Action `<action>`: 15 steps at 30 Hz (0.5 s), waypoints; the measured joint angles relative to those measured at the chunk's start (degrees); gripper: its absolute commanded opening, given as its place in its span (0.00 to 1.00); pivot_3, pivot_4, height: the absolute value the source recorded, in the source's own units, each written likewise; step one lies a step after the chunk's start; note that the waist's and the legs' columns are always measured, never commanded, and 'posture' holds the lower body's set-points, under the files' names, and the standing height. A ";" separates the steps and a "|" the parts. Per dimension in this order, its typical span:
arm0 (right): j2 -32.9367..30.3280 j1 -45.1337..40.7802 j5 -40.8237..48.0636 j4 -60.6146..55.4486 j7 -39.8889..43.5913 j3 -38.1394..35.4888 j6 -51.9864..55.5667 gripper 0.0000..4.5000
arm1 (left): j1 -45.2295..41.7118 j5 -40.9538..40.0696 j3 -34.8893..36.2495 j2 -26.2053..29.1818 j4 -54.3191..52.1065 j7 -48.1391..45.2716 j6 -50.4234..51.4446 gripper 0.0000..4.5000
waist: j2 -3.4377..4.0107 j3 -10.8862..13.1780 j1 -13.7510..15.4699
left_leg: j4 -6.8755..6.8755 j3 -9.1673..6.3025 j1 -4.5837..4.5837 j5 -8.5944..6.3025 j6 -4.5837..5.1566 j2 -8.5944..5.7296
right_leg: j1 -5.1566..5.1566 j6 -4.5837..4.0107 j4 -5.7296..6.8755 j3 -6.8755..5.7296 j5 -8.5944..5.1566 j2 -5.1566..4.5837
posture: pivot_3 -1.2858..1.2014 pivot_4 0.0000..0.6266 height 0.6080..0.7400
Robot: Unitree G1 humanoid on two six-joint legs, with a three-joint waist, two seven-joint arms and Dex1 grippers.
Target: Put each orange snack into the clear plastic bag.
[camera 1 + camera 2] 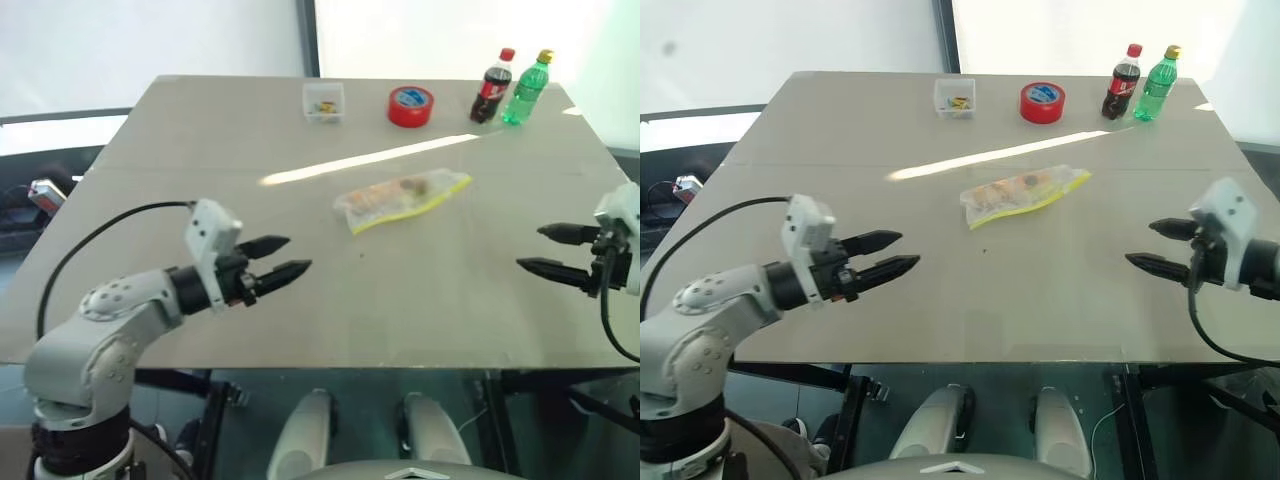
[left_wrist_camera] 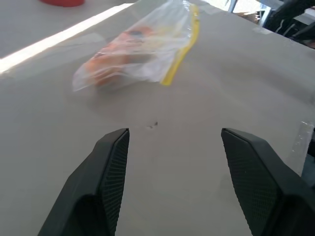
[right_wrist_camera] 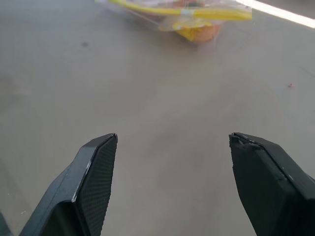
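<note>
The clear plastic bag is bunched up with its yellow part slanting (image 1: 412,209). Next, my right gripper grabs the yellow part's far end (image 1: 465,182) and pulls the bag square and flat.
The clear plastic bag (image 1: 402,198) with its yellow strip lies flat near the middle of the grey table (image 1: 420,300). Orange snacks (image 1: 385,192) show through the plastic, inside the bag. In the left wrist view the bag (image 2: 142,46) and the orange pieces (image 2: 115,54) lie ahead of the fingers. My left gripper (image 1: 283,258) hovers open and empty over the table's front left, well short of the bag. At the front right my right gripper (image 1: 545,250) is open and empty too, pointing toward the middle. The right wrist view has the bag (image 3: 189,14) far ahead of it.
Along the far edge stand a small clear box (image 1: 323,102), a red tape roll (image 1: 411,105), a cola bottle (image 1: 491,87) and a green bottle (image 1: 527,88). A bright streak of light (image 1: 370,160) crosses the table behind the bag.
</note>
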 measured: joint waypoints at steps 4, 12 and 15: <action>1.62 2.47 1.08 1.81 0.73 -0.96 -4.38 0.83 | 1.44 -3.67 3.91 0.23 0.11 2.28 0.69 0.70 | 0.00 0.00 0.01 | -0.01 0.03 0.01 -0.01 0.01 0.00 | -0.01 -0.11 0.02 0.02 0.07 -0.01 | 0.52 0.24 1.00; 5.78 -9.88 -2.38 11.46 -6.59 4.07 -11.76 0.83 | 3.68 -5.50 4.09 2.56 1.58 3.97 -1.54 0.70 | 0.00 -0.01 -0.45 | -0.03 0.12 0.09 -0.01 0.01 0.06 | -0.05 -0.14 0.03 0.17 0.08 0.04 | 0.52 0.24 1.00; 10.15 -19.97 -7.41 17.89 -10.29 12.01 -15.16 0.83 | 1.94 -5.64 3.03 3.22 3.45 3.75 -3.14 0.70 | -0.02 -0.02 -0.70 | -0.05 0.12 0.07 -0.01 0.00 0.05 | -0.08 -0.16 0.03 0.14 0.08 0.06 | 0.52 0.24 1.00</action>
